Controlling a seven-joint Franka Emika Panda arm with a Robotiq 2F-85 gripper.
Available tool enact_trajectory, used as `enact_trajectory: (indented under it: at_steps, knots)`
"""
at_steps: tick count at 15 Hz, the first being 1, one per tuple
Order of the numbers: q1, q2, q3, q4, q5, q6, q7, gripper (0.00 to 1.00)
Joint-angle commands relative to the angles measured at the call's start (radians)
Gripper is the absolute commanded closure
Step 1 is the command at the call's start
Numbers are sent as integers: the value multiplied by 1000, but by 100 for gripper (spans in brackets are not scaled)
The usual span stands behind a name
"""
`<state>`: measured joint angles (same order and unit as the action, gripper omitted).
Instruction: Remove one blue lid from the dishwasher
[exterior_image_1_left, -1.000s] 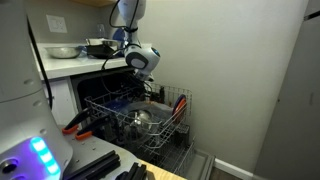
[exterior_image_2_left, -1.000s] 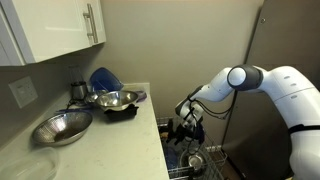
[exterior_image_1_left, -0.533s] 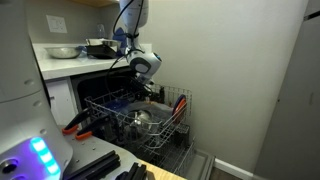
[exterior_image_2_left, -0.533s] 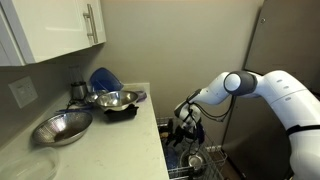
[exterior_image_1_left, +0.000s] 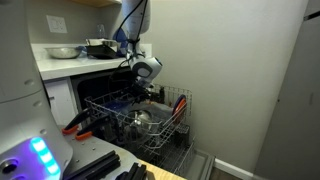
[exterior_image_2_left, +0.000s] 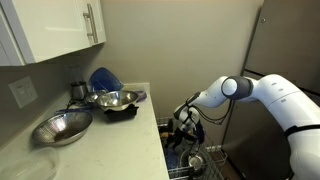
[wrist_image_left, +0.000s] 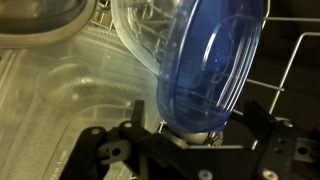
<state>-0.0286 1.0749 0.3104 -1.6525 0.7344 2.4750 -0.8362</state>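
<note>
My gripper should turn until the lid stands edge-on and then pinch the lid's near rim, because the blue lid's broad side slants across my gripper's open fingers.
A translucent blue lid stands on edge in the wire dishwasher rack, leaning against a clear plastic container. In the wrist view my gripper is open, its two black fingers on either side of the lid's lower edge, with gaps visible on both sides. In both exterior views the gripper reaches down into the pulled-out rack; the lid itself shows there beside the hand.
Metal bowls and a blue dish sit on the counter beside the dishwasher. The rack holds a metal pot and other items. A wall stands close behind the rack; red-handled tools lie near the camera.
The arm has lowered and the gripper has sunk a little deeper into the rack towards the lid. Nothing else has moved.
</note>
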Motion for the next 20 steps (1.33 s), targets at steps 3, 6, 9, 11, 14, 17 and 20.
enact_trajectory:
  at_steps: [3,6,9,11,14,17,20]
  knots:
    - [-42,33,21,63,-51,-148,45,0]
    - [-57,42,13,107,-68,-303,52,0]
    - [-53,46,-11,157,-92,-432,76,0]
    - [-49,51,-26,191,-114,-501,96,0]
    - [-39,67,-34,237,-140,-566,116,0]
    - [-28,91,-34,272,-155,-580,124,0]
    - [-10,136,-22,318,-178,-562,95,0]
